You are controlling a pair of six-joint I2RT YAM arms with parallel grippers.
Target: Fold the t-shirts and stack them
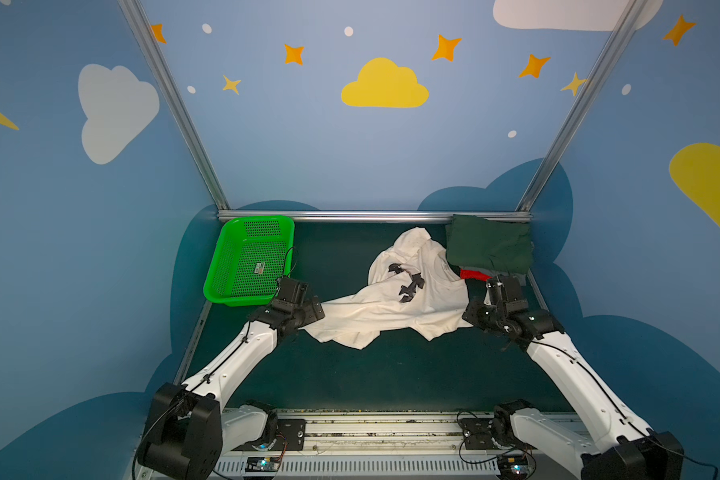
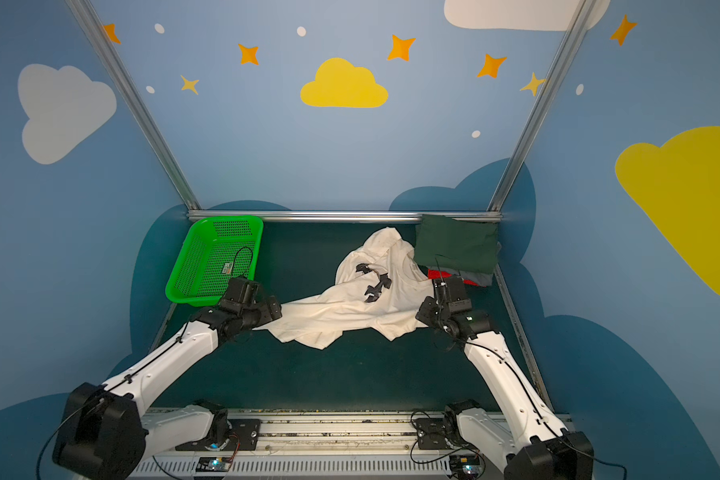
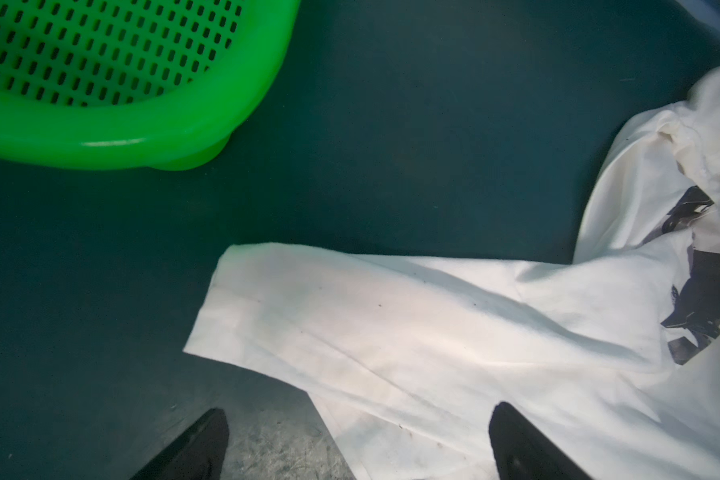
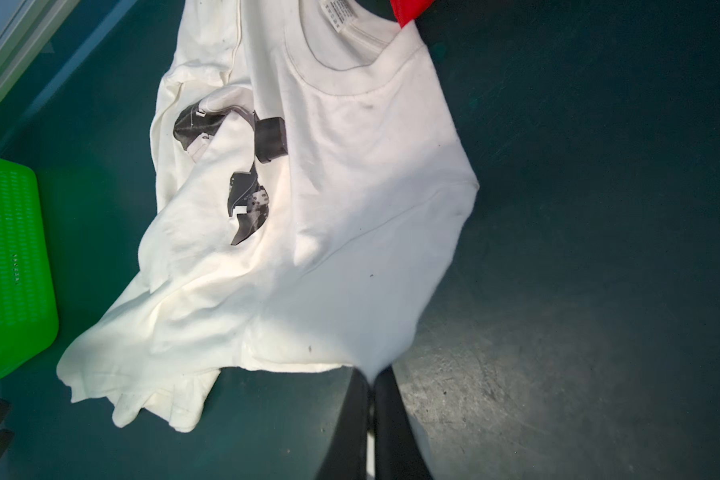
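The t-shirt (image 1: 376, 308) will open up and show the rest of it that is hidden when I spread it, because the black robot-arm print (image 1: 409, 283) stops at the folds.
A cream-white t-shirt (image 1: 408, 303) (image 2: 362, 307) with a black robot-arm print lies crumpled on the dark green mat in both top views. My left gripper (image 3: 358, 419) (image 1: 314, 313) is open at the shirt's left end. One fingertip (image 3: 508, 432) is over the cloth, the other over bare mat. My right gripper (image 4: 371, 376) (image 1: 472, 311) is shut on the shirt's right edge. At the back right is a stack of folded t-shirts: a dark green one (image 1: 489, 245) (image 2: 458, 245) on top, with a red one (image 1: 472, 274) (image 4: 412, 10) and a grey one (image 2: 481, 279) under it.
A bright green perforated basket (image 1: 221, 270) (image 2: 184, 270) (image 3: 100, 141) (image 4: 9, 270) stands at the back left, close to my left wrist. A metal rail (image 1: 371, 216) runs along the back edge. Bare mat (image 1: 371, 374) lies in front of the shirt.
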